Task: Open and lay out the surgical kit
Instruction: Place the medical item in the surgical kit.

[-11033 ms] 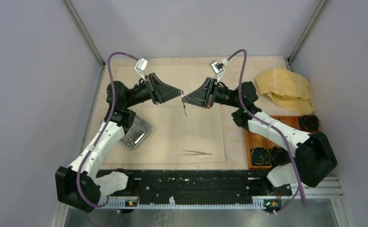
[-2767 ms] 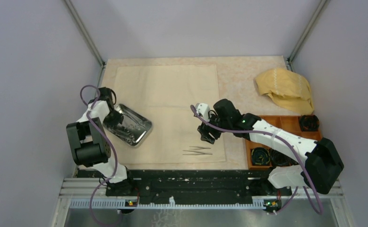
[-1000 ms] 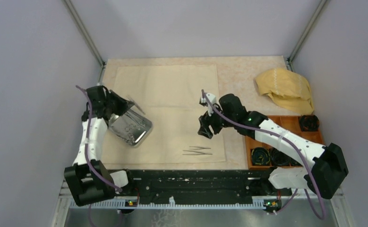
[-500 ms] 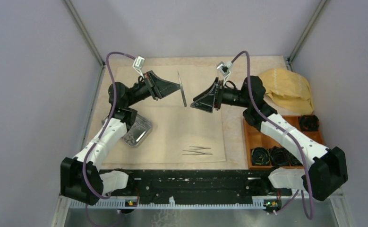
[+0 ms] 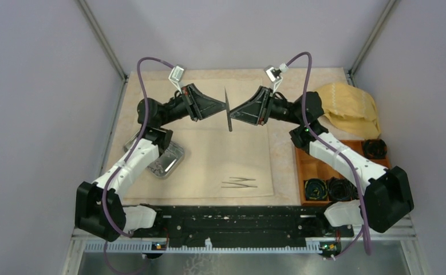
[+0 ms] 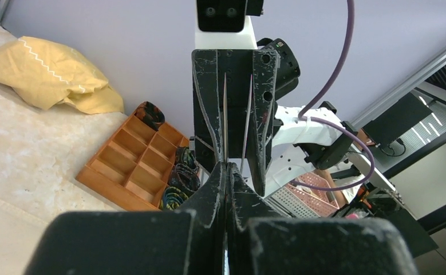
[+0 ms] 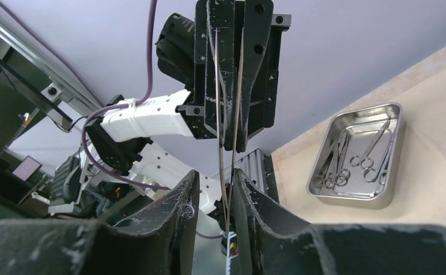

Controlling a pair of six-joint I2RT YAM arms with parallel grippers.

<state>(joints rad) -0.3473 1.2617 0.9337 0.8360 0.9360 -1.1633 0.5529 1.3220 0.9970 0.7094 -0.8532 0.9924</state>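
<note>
Only the robot's left gripper is pinching the tweezers (image 5: 228,119), and the right gripper's fingers are still open around them, so next the right gripper needs to close before the left gripper lets go and moves back.
The pale cream cloth (image 5: 209,154) lies spread flat on the table. My left gripper (image 5: 224,106) is raised above it and shut on slim steel tweezers (image 5: 230,124), which hang upright in the air. My right gripper (image 5: 233,114) faces it, open, its fingers either side of the same tweezers (image 7: 217,86). In the left wrist view my fingers (image 6: 214,189) are pressed together. Two more pairs of tweezers (image 5: 239,183) lie near the cloth's near edge. The steel tray (image 7: 355,157) holds scissors (image 7: 364,160); it sits at the cloth's left edge (image 5: 169,163).
A mustard-yellow cloth (image 5: 346,109) lies crumpled at the back right. An orange compartment box (image 5: 323,166) with black coils stands at the right, beside the right arm. Frame posts rise at both back corners.
Both grippers have moved toward each other above the cloth. The right gripper's open fingers now stand around the tweezers that the left gripper holds.
</note>
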